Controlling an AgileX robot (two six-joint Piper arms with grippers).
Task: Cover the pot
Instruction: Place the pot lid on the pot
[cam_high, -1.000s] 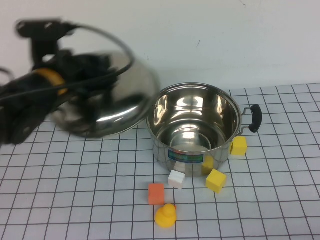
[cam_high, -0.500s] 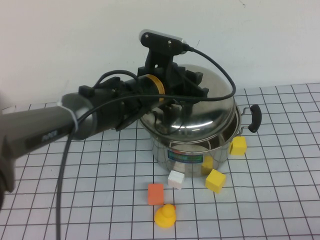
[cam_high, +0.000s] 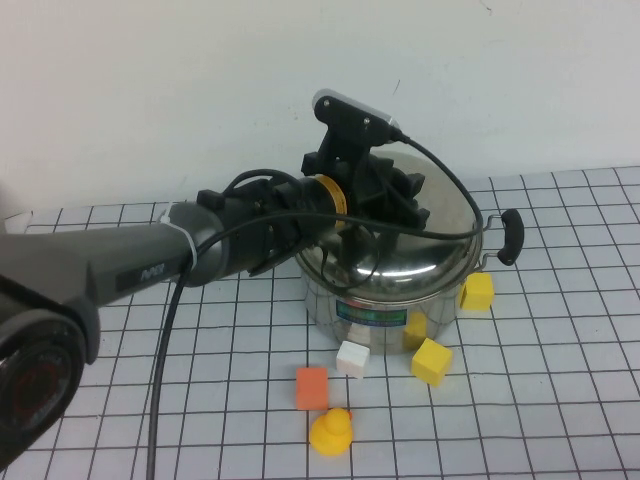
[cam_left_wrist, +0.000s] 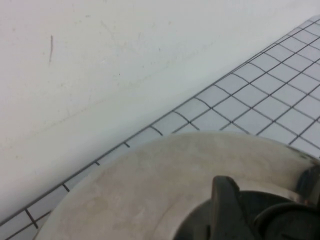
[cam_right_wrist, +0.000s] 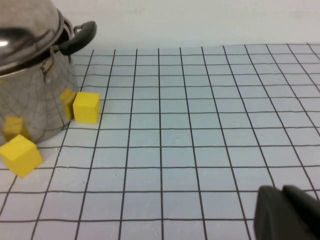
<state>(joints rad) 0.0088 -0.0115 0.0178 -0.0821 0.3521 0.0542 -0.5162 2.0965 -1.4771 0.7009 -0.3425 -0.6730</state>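
The lid's far edge (cam_high: 418, 152) is raised above the pot's rim. My left gripper should move the black knob (cam_left_wrist: 287, 219) down until the lid sits level, and only then open.
The steel pot (cam_high: 385, 305) with a blue-green label stands mid-table, one black handle (cam_high: 510, 236) showing on its right. The domed steel lid (cam_high: 425, 255) lies over its mouth. My left gripper (cam_high: 372, 200) reaches in from the left and is shut on the lid's black knob, which its fingers hide in the high view. In the left wrist view the fingers (cam_left_wrist: 226, 207) flank the knob (cam_left_wrist: 282, 222) above the lid (cam_left_wrist: 140, 190). The right wrist view shows the pot (cam_right_wrist: 25, 107), the lid (cam_right_wrist: 25, 30) and my right gripper (cam_right_wrist: 287, 212), shut and empty over the grid mat, well right of the pot.
Small blocks lie in front of the pot: two yellow cubes (cam_high: 477, 291) (cam_high: 431, 360), a white cube (cam_high: 352, 357), an orange cube (cam_high: 312, 387) and a yellow rounded toy (cam_high: 331, 432). A white wall stands close behind the pot.
My left arm has carried the lid from the pot's left side rightward and down over the pot's mouth. The blocks have not moved.
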